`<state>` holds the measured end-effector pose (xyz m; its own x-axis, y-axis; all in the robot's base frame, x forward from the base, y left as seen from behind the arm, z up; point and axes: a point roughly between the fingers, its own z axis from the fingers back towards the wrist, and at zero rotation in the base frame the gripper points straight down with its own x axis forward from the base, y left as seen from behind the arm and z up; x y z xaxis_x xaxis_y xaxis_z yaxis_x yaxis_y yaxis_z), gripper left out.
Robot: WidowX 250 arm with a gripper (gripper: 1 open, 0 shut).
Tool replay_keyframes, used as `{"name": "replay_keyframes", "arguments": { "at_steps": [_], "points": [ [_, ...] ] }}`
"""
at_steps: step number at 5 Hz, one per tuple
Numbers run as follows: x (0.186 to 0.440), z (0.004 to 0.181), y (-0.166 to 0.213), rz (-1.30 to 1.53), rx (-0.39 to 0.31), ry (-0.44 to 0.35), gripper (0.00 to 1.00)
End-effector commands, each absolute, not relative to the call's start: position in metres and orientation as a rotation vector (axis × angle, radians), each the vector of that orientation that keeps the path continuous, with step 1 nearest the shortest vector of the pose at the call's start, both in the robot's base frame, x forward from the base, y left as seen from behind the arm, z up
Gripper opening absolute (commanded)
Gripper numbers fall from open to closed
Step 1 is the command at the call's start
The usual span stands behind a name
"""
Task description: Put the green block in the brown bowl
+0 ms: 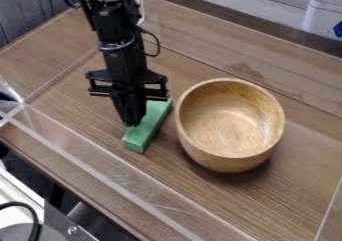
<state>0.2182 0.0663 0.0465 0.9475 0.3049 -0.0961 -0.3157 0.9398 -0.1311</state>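
Observation:
I should open my gripper, move it over the block [150, 125] and close it around the block, because my gripper's fingers are shut at the green block's long edge [134, 128] and the block is outside them.
The green block [151, 126] lies flat on the wooden table, a bar angled from front left to back right, just left of the brown bowl [231, 123]. The bowl stands upright with nothing in its hollow. My gripper [134, 116] points straight down over the block's left long edge. Its black fingers [131, 103] are drawn together into one narrow tip, shut. The tip touches or hovers at the block's edge and hides part of it. No part of the block shows between the fingers.
A clear plastic wall [80, 165] runs along the front and left of the wooden table [254, 55]. The arm's black body [112, 25] rises to the back left. The bowl sits about a finger's width from the block's right end.

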Motion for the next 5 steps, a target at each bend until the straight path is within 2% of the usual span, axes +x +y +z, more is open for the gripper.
{"name": "replay_keyframes", "arguments": {
  "at_steps": [1, 2, 3, 4, 5],
  "points": [
    [0.229, 0.053, 0.068, 0.319, -0.101, 0.029, 0.0],
    [0.229, 0.048, 0.067, 0.323, -0.073, 0.034, 0.0],
    [0.231, 0.044, 0.066, 0.319, -0.072, 0.0, 1.0],
    [0.232, 0.039, 0.065, 0.316, -0.069, -0.032, 1.0],
    [0.235, 0.039, 0.061, 0.34, -0.037, -0.069, 1.0]
  ]
}}
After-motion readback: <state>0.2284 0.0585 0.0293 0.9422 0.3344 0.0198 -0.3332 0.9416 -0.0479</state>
